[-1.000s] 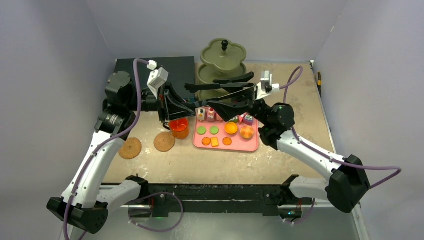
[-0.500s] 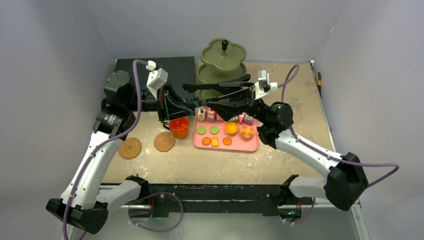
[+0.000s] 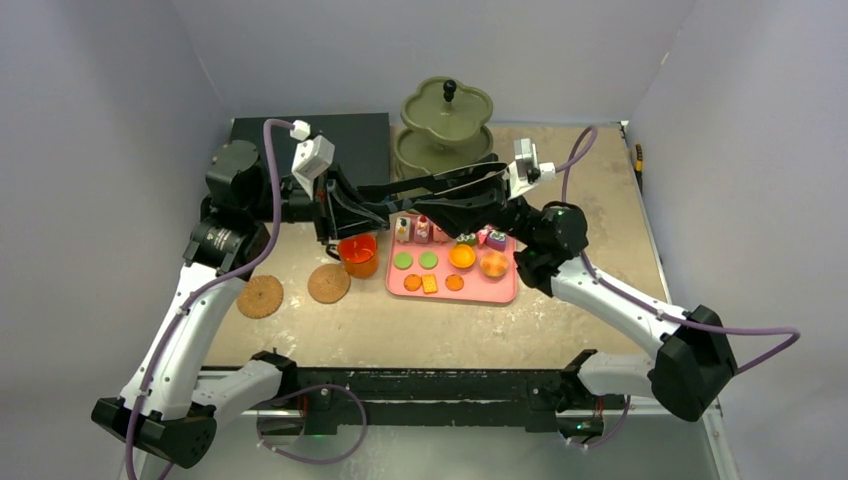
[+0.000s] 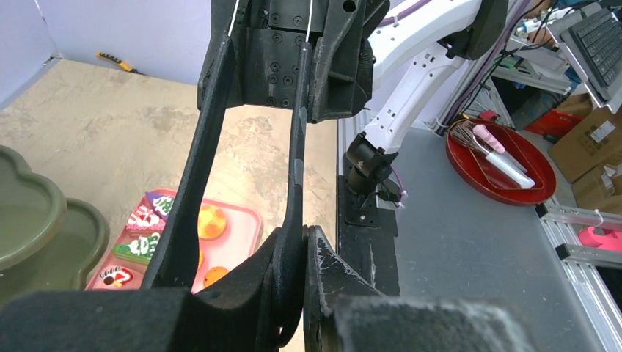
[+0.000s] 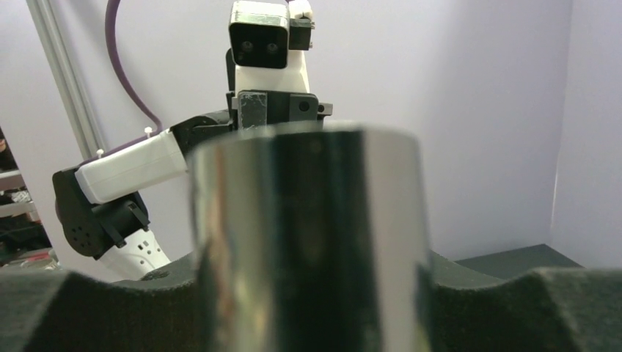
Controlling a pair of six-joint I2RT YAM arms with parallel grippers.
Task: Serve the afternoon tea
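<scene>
I should open my left gripper and move it away before my right gripper lowers the tongs to a pink cake (image 4: 116, 276), because my left gripper is pinning a tip of the black tongs (image 4: 284, 317).
My right gripper (image 3: 478, 190) is shut on long black tongs (image 3: 440, 183), whose shiny end fills the right wrist view (image 5: 308, 242). My left gripper (image 3: 386, 206) is shut on the tip of one tong arm (image 4: 295, 147), above the pink tray (image 3: 500, 290). The tray holds tiny pink cakes (image 3: 412, 228), green biscuits (image 3: 403, 260) and orange biscuits (image 3: 413, 283). The olive-green stand (image 3: 447, 125) is behind the tray. The orange mug (image 3: 358, 255) stands left of the tray, next to two cork coasters (image 3: 328, 284) (image 3: 260, 296). The white mug is not in view.
A flat dark box (image 3: 350, 135) lies at the back left, beside the stand. The stand's lower tiers (image 4: 29, 220) show at the left of the left wrist view. The table's right edge has a small tool (image 3: 638, 155).
The tongs' arms were spread wide and have closed to a narrow gap. The right wrist has shifted slightly left. The left gripper has barely moved.
</scene>
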